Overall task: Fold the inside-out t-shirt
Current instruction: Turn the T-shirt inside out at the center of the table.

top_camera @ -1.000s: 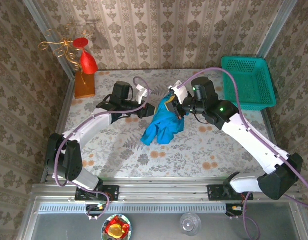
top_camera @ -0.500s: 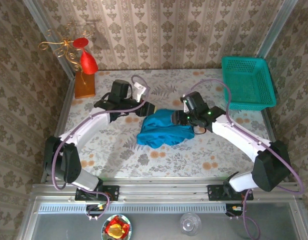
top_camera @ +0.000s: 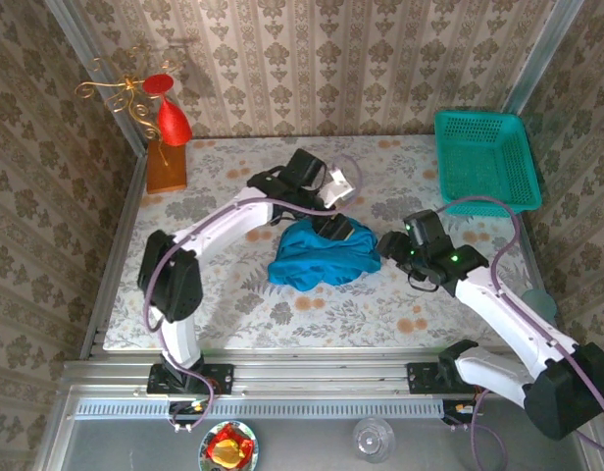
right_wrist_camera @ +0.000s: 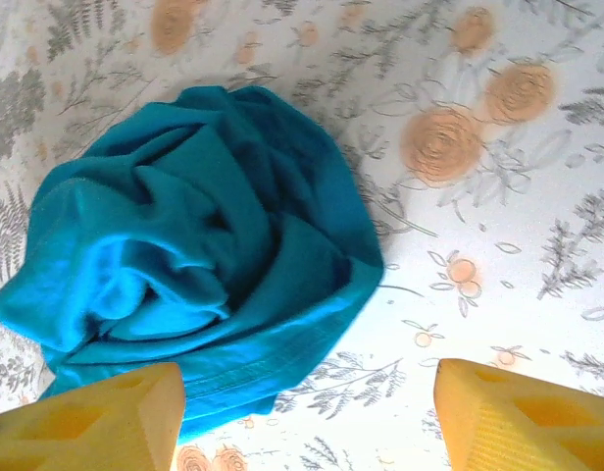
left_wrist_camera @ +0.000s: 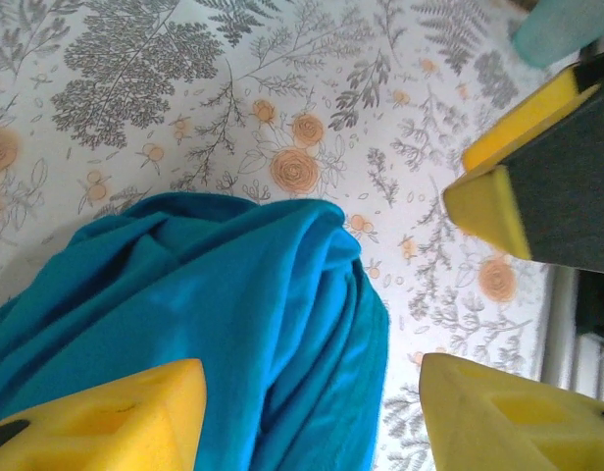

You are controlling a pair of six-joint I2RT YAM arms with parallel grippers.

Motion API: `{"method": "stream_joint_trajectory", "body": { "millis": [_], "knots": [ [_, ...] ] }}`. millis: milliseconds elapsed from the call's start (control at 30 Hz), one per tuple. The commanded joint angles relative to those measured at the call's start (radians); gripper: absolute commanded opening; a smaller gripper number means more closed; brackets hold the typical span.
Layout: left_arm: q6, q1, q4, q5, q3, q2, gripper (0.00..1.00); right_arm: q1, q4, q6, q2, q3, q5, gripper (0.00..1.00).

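Note:
My left gripper will spread the t-shirt (top_camera: 320,265) wider when it pulls, but the t-shirt will stay rumpled, because loose folds (left_wrist_camera: 300,304) pile up in the heap.
The teal-blue t-shirt (top_camera: 322,257) lies crumpled in a heap on the flowered table, near the middle. My left gripper (top_camera: 333,227) hovers over the heap's far edge. In the left wrist view it stands open (left_wrist_camera: 312,378), with folds of the t-shirt (left_wrist_camera: 233,304) below and between its yellow fingers (left_wrist_camera: 106,412), which do not press on the cloth. My right gripper (top_camera: 388,245) sits just right of the heap. It is open too (right_wrist_camera: 307,378), with the t-shirt's hem (right_wrist_camera: 214,255) ahead on the left and bare table between its fingers.
A green mesh basket (top_camera: 483,162) stands at the table's back right corner. An orange block with a red and gold ornament (top_camera: 166,157) stands at the back left. One finger of the right gripper (left_wrist_camera: 547,177) shows close by in the left wrist view.
Both grippers have opened and let go of the t-shirt, which dropped from a hanging bunch into a heap. The left gripper moved right over it. The right arm drew back to the right.

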Motion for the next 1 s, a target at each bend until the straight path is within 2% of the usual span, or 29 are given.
{"method": "stream_joint_trajectory", "body": {
  "millis": [0,167,367,433,533,600,667,867,967],
  "knots": [
    [0.084,-0.012,-0.137,-0.061,0.099,0.087,0.62,-0.003,-0.012,0.092,0.007,-0.018,-0.036,0.71],
    [0.109,-0.022,-0.224,-0.032,0.223,0.213,0.62,-0.002,0.128,0.189,0.099,-0.039,-0.175,0.74],
    [0.099,-0.019,-0.2,-0.03,0.23,0.262,0.51,0.002,0.249,0.243,0.219,-0.021,-0.255,0.74],
    [0.086,-0.014,-0.189,-0.016,0.221,0.265,0.42,0.003,0.28,0.252,0.255,-0.017,-0.268,0.74],
    [0.049,-0.006,-0.146,-0.007,0.191,0.252,0.16,0.002,0.321,0.26,0.31,-0.011,-0.292,0.71],
    [0.004,0.009,-0.094,0.014,0.155,0.224,0.05,0.003,0.351,0.26,0.342,-0.01,-0.317,0.67],
    [-0.05,0.027,-0.032,0.027,0.115,0.188,0.0,0.006,0.373,0.266,0.373,-0.015,-0.335,0.59],
    [-0.213,0.106,0.145,0.012,-0.006,0.065,0.0,0.009,0.386,0.265,0.356,-0.047,-0.361,0.2],
    [-0.285,0.164,0.18,-0.03,-0.042,0.02,0.0,0.006,0.339,0.236,0.287,-0.058,-0.337,0.06]
  ]
}}
